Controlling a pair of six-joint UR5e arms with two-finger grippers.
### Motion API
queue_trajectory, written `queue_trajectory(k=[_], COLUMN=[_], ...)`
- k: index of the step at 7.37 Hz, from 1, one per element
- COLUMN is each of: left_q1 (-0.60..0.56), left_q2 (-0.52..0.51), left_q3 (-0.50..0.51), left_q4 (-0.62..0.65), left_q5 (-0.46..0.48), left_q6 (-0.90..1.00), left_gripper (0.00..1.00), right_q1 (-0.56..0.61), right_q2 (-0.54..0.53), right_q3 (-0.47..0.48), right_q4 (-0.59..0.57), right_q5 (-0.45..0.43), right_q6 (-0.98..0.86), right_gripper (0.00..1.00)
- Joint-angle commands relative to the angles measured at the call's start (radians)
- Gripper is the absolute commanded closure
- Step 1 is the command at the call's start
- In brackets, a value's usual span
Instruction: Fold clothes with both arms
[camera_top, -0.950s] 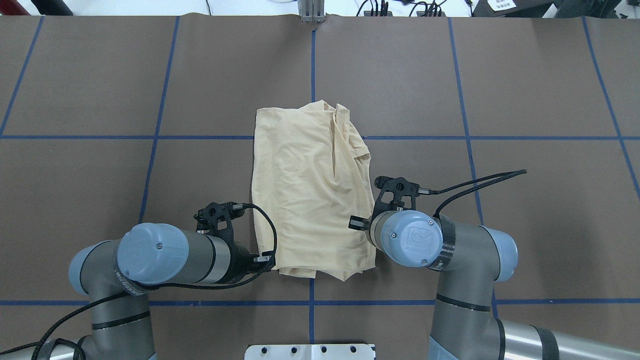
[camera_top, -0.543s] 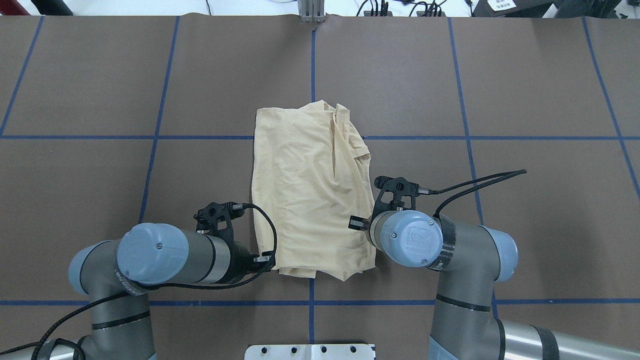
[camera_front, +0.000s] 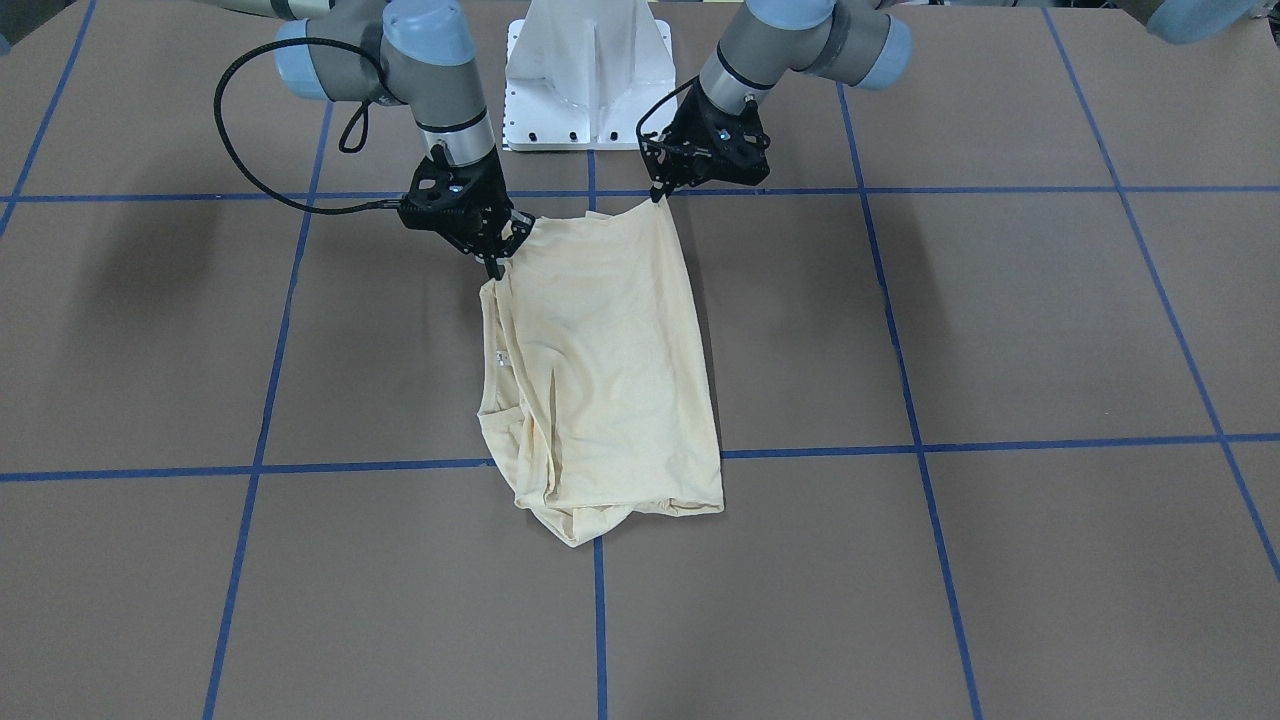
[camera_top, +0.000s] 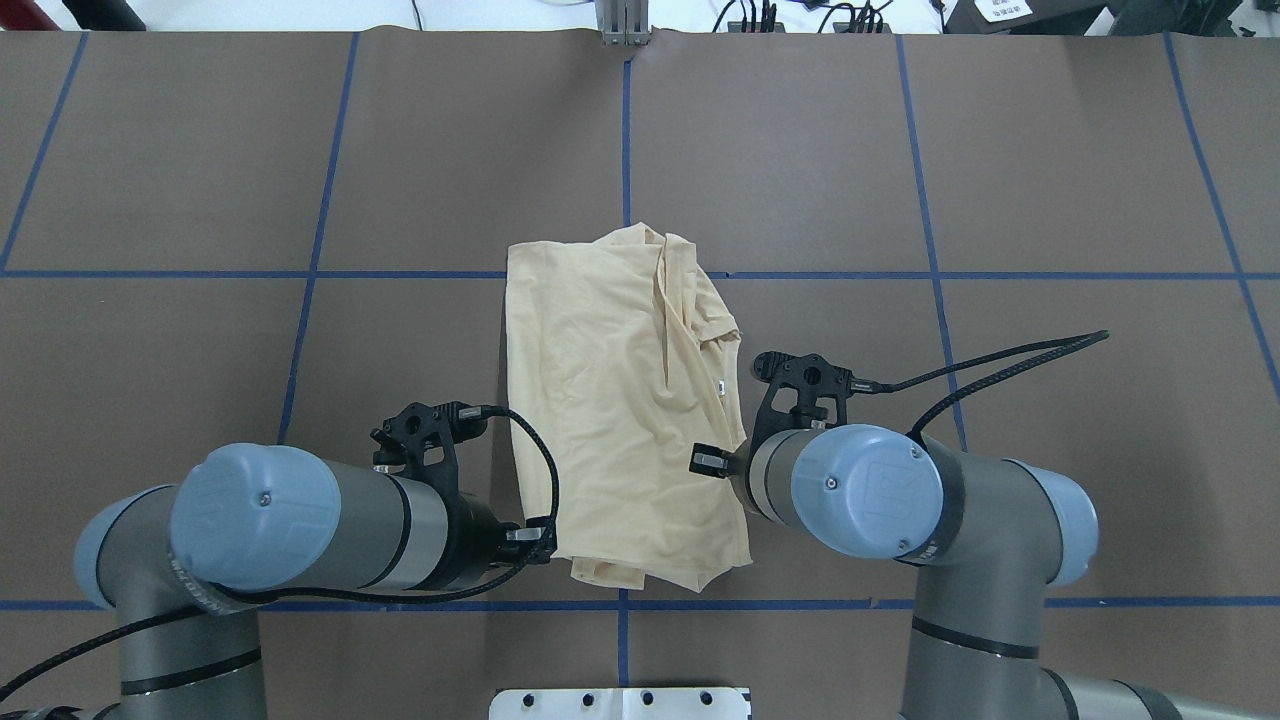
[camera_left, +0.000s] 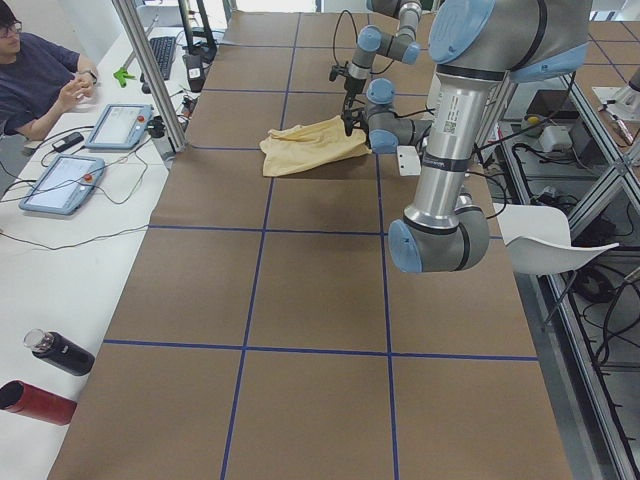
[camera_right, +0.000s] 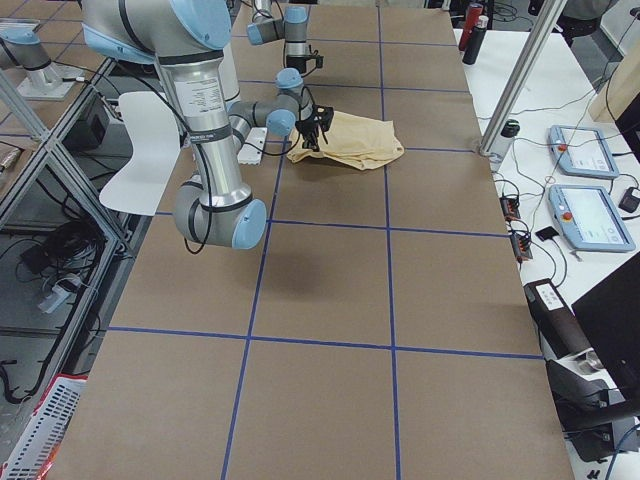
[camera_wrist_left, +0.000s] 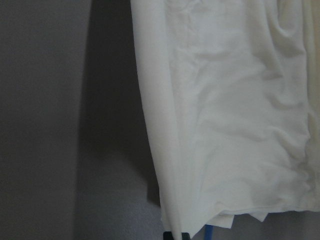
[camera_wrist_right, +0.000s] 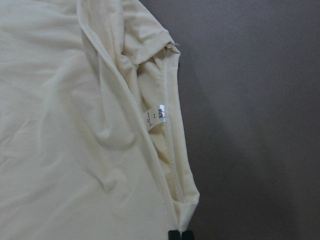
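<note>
The shirt runs straight from its far edge to its raised near corners (camera_front: 657, 218), so next I carry my left gripper's corner forward over the shirt's far half (camera_front: 630, 438).
The cream-yellow shirt (camera_front: 610, 370) lies folded lengthwise in the middle of the table, print hidden. It also shows in the overhead view (camera_top: 610, 400). Its white neck label (camera_wrist_right: 156, 116) shows at the right-hand edge. My left gripper (camera_front: 660, 195) is shut on the shirt's near corner on my left and holds it off the table. My right gripper (camera_front: 494, 262) is shut on the right-hand edge, partway along from the near corner, also raised. In the wrist views the shut fingertips (camera_wrist_left: 176, 235) pinch the shirt's edge at the bottom of the picture. The far part of the shirt rests on the table.
The white pedestal base (camera_front: 590, 80) stands just behind the grippers. Blue tape lines (camera_top: 624, 120) cross the brown table. A person (camera_left: 40, 75), control tablets (camera_left: 110, 125) and bottles (camera_left: 50, 352) are on a side bench. A metal post (camera_left: 150, 70) stands at the table's far edge.
Both arms have risen and drawn back toward the base, lifting the shirt's near edge. The shirt's far end has slid slightly nearer.
</note>
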Motion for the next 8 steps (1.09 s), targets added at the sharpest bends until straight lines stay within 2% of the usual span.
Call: queue_trajectory(k=[1, 2, 3, 5, 8], left_q1=[0.048, 0.049, 0.049, 0.039, -0.071], left_q2=[0.006, 0.004, -0.002, -0.007, -0.045], left_q3=[-0.155, -0.216, -0.215, -0.168, -0.065], left_q4=[0.127, 0.191, 0.212, 0.214, 0.212], left_q5=[-0.004, -0.005, -0.007, -0.013, -0.010], left_q6=[-0.026, -0.026, -0.024, -0.012, 0.072], left_gripper=[1.00, 1.00, 1.00, 1.00, 1.00], right_q1=[-0.065, -0.076, -0.077, -0.062, 0.039], right_q2=[-0.024, -0.025, -0.026, -0.012, 0.066], right_q3=[0.210, 0.247, 0.237, 0.145, -0.013], right_q4=[-0.178, -0.224, -0.226, -0.220, -0.212], right_q5=[0.007, 0.007, 0.005, -0.010, -0.010], right_q6=[0.010, 0.010, 0.010, 0.000, -0.049], right_gripper=[1.00, 1.00, 1.00, 1.00, 1.00])
